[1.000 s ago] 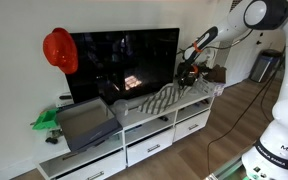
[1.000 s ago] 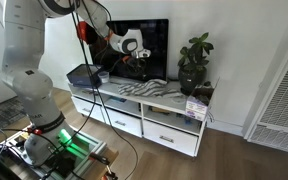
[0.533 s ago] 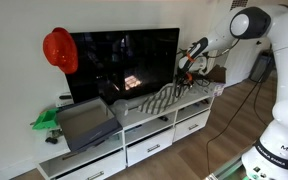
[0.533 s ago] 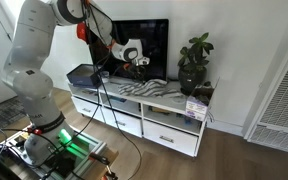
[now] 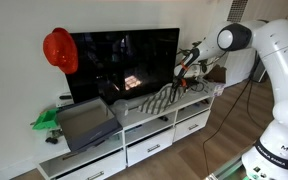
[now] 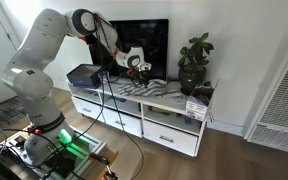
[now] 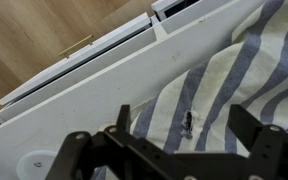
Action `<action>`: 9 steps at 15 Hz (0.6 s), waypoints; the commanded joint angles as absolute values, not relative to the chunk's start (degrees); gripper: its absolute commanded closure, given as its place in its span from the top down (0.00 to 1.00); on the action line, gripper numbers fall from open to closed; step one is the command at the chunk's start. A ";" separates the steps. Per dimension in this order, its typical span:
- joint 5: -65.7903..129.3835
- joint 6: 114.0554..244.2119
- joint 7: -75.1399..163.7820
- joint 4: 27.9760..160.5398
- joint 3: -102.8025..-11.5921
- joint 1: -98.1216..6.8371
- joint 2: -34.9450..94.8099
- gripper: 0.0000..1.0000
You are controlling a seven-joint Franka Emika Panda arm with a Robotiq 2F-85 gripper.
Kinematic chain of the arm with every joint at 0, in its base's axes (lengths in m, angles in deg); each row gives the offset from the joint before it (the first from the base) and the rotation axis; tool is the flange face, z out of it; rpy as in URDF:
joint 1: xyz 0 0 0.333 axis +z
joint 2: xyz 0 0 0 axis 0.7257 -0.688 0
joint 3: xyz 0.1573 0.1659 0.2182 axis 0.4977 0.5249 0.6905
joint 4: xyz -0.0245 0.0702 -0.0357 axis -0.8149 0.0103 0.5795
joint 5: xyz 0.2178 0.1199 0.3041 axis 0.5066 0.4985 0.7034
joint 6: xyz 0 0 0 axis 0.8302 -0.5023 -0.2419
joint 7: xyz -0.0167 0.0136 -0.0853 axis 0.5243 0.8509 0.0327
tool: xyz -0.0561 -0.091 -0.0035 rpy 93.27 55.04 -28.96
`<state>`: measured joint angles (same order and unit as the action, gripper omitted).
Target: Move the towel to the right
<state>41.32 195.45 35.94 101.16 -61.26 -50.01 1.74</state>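
I expect the towel (image 5: 162,100) to bunch up and hang in a long narrow drape when I lift it, because it lies in loose, rumpled folds (image 7: 216,95).
The towel (image 5: 152,99) is a long grey-and-white striped cloth lying rumpled on the white cabinet top in front of the TV; it also shows in an exterior view (image 6: 142,90). My gripper (image 5: 187,73) hangs just above the towel's middle part, as the exterior view from the other side (image 6: 139,68) also shows. In the wrist view the open jaws (image 7: 184,130) straddle a striped fold of the towel (image 7: 219,85) with a small dark mark on it. Nothing is held.
A flat grey box (image 5: 85,124) and a green object (image 5: 46,120) sit at the cabinet's far end. A potted plant (image 6: 193,64) stands at the other end, close to the towel. The TV (image 5: 124,62) is right behind, with a red helmet (image 5: 59,50) beside it.
The arm has folded in and the gripper has come down closer to the towel's middle part. The towel has not moved.
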 commanded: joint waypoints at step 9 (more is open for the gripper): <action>42.17 195.21 31.35 84.30 -60.13 -49.76 -11.90 1.00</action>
